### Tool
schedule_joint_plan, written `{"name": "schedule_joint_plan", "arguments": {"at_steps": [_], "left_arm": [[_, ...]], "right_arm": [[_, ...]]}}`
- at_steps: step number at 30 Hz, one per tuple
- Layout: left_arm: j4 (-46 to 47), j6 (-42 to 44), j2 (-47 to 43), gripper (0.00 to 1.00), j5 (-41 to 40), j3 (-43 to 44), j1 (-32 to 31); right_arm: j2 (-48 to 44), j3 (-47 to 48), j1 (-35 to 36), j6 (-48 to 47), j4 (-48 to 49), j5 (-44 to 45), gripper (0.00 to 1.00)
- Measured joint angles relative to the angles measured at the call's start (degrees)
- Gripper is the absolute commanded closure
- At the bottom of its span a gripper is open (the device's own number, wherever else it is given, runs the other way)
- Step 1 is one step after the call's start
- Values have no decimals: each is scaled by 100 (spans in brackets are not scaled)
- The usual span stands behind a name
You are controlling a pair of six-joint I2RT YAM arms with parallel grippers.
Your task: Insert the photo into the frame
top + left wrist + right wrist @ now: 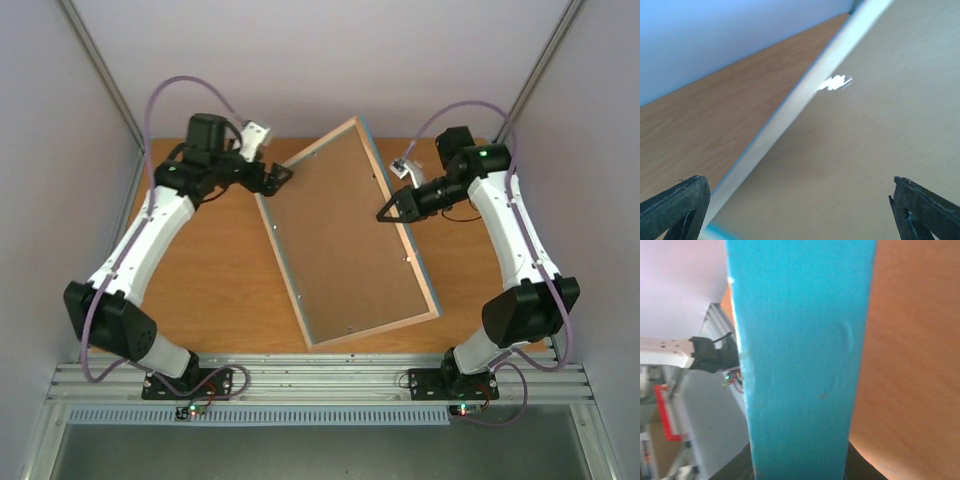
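The frame's brown back [340, 245] is facing up and is crooked, so next my right gripper flips the frame by its turquoise edge [422, 268] and sets it down face up.
The frame [375, 329] is held up in the air above the table, back side up and askew, with thin turquoise edges, pale wood rims and a brown inner surface. My left gripper [279, 178] is open at the frame's far left rim. In the left wrist view its gripper [800, 220] straddles the pale rim [790, 115], fingers wide apart. My right gripper [387, 211] is at the frame's right rim. In the right wrist view the turquoise edge [800, 365] fills the gap between its fingers [735, 471], which sit against both sides. The photo is not in view.
The wooden table [210, 270] is walled by pale panels at the back and sides. A metal rail [320, 375] with both arm bases runs along the near edge. The left arm [140, 250] and right arm [520, 240] flank the frame.
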Motion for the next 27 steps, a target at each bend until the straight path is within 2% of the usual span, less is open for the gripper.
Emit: {"name": "schedule_joint_plan", "arguments": {"at_steps": [4, 10, 15, 21, 24, 27], "left_arm": [[22, -466, -522, 1, 46, -437, 688], [22, -994, -868, 1, 170, -518, 1683], [44, -1349, -1016, 1, 306, -643, 2284], [59, -1620, -1126, 1, 431, -717, 2758], [96, -1720, -1237, 1, 492, -769, 2914], [107, -1773, -1379, 1, 538, -835, 3010]], "right_arm": [[-2, 1119, -7, -284, -444, 669, 99], [105, 2444, 96, -686, -686, 1508, 99], [256, 3156, 557, -1062, -693, 2430, 99], [286, 3209, 1532, -1742, -503, 3705, 99], [282, 2911, 2006, -2046, -232, 4385, 99], [197, 2201, 2518, -2277, 273, 5075, 99]]}}
